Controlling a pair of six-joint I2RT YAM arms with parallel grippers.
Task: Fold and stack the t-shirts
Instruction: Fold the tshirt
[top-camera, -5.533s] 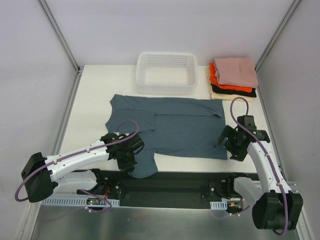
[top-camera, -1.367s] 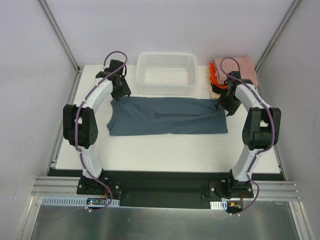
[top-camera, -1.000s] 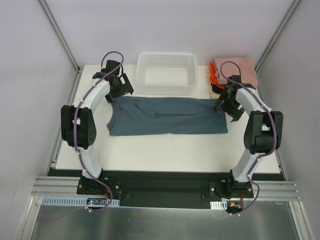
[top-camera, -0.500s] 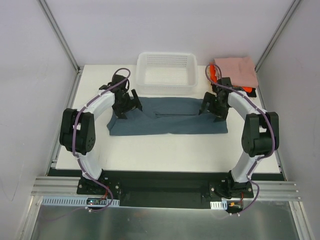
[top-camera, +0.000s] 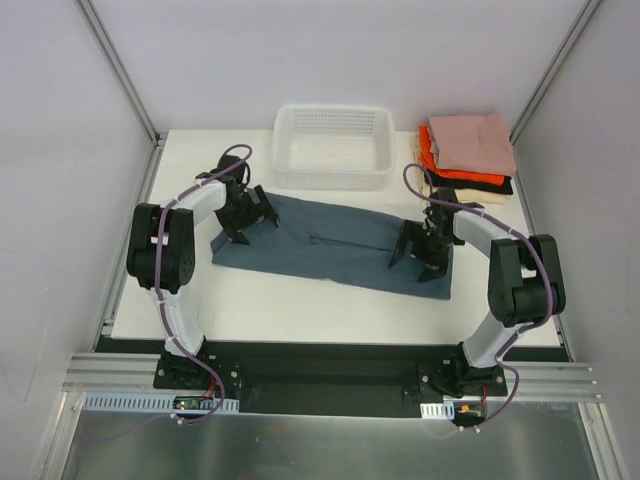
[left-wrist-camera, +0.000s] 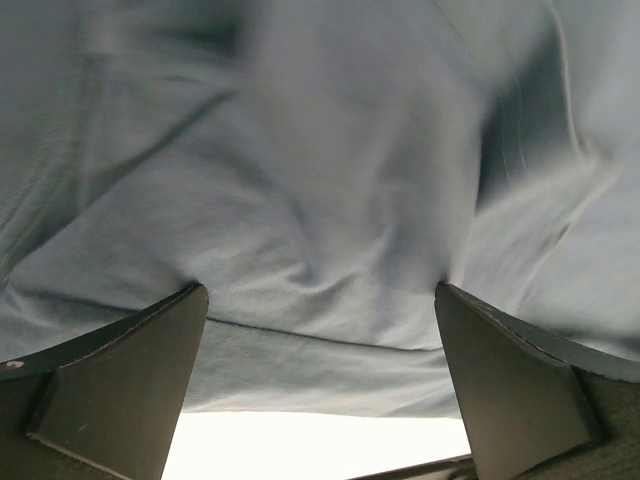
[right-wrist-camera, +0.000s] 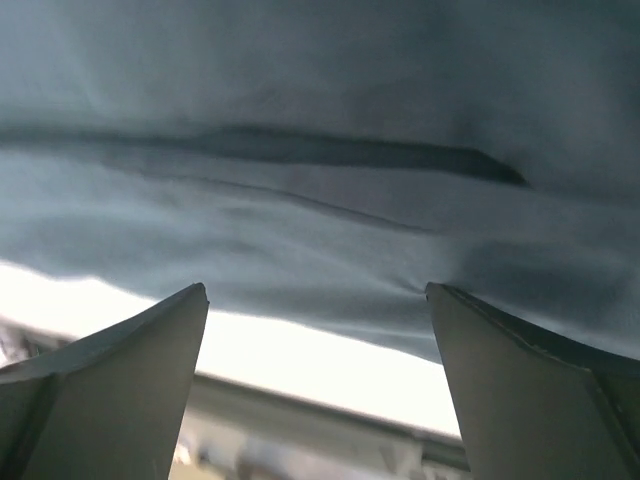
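The t-shirt's band (top-camera: 335, 246) lies crossways to my arms, so next I will drag its right end to the near middle of the table with my right gripper while my left gripper swings the other end to the table's back left corner (top-camera: 193, 148) before I fold it.
The slate blue-grey t-shirt (top-camera: 330, 245) lies folded into a long band across the middle of the table, its right end slanting toward the near side. My left gripper (top-camera: 249, 214) is open and rests on the band's left end. My right gripper (top-camera: 416, 251) is open and rests on its right end. In the left wrist view the blue cloth (left-wrist-camera: 320, 200) fills the frame and both fingertips (left-wrist-camera: 190, 300) dent it, with nothing pinched in the left gripper (left-wrist-camera: 320, 300). The right wrist view shows the right gripper (right-wrist-camera: 315, 292) the same way over the cloth's edge (right-wrist-camera: 320, 240). Folded pink, orange-red, black and cream t-shirts (top-camera: 468, 145) are stacked at the back right.
A white mesh basket (top-camera: 333, 146) stands at the back centre, just beyond the shirt. Bare white table (top-camera: 330, 310) lies between the shirt and the arm bases. Slanted frame posts (top-camera: 120, 70) flank the table on both sides.
Both open grippers came down from the shirt's far corners onto the cloth and slid toward the near side. The shirt's right end was dragged nearer, so the band now lies skewed.
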